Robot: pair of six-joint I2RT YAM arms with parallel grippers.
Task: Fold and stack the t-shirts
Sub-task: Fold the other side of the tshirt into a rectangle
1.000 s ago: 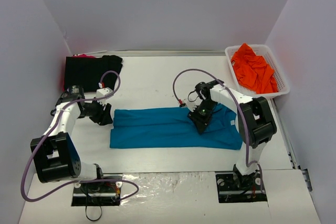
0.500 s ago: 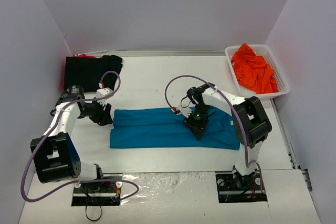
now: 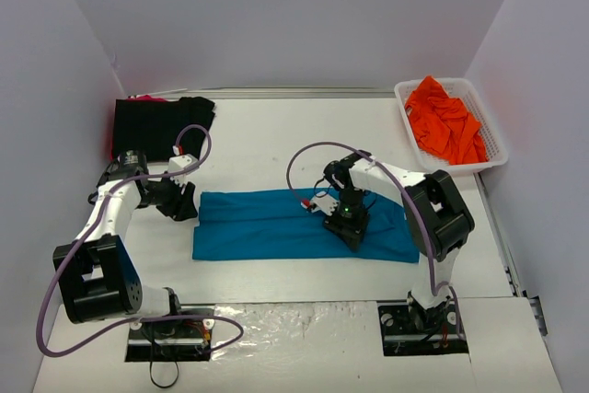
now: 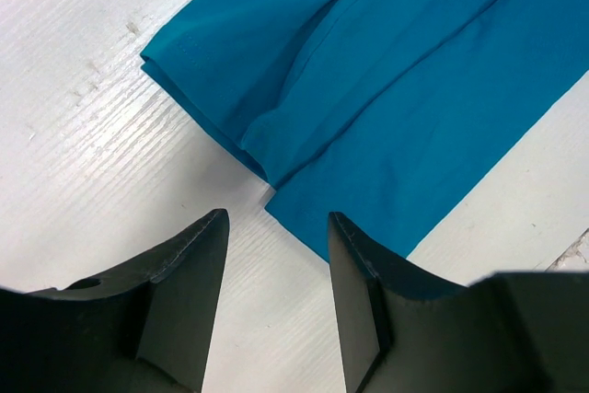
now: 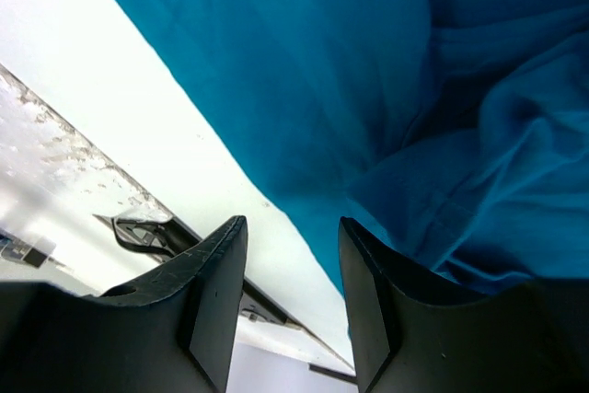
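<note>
The teal-blue t-shirt's folded strip [image 5: 506,140] is bunched up with wrinkles. Next, my right gripper closes its fingers and smooths the rumpled cloth [image 5: 433,209] flat before it folds any further.
A teal-blue t-shirt [image 3: 276,224] lies folded into a long strip across the middle of the table. My left gripper [image 3: 188,203] sits at its left end, open and empty over bare table, with the shirt's folded edge [image 4: 276,149] just ahead of the fingertips [image 4: 219,227]. Over the strip's right half, my right gripper [image 3: 352,233] hangs open near the front hem; nothing is between its jaws. In the right wrist view the cloth [image 5: 368,71] is rumpled at the right. A black t-shirt [image 3: 162,126] lies folded at the back left. Orange t-shirts [image 3: 446,121] fill the basket.
The white slotted basket [image 3: 405,98] stands at the back right against the wall. Purple cables [image 3: 304,158] loop above both arms. Walls close in on the left, back and right. The table's near edge [image 5: 138,227] shows below the right gripper.
My right gripper has slid left and nearer along the teal-blue shirt and its jaws have widened. The left arm and the shirts have stayed where they were.
</note>
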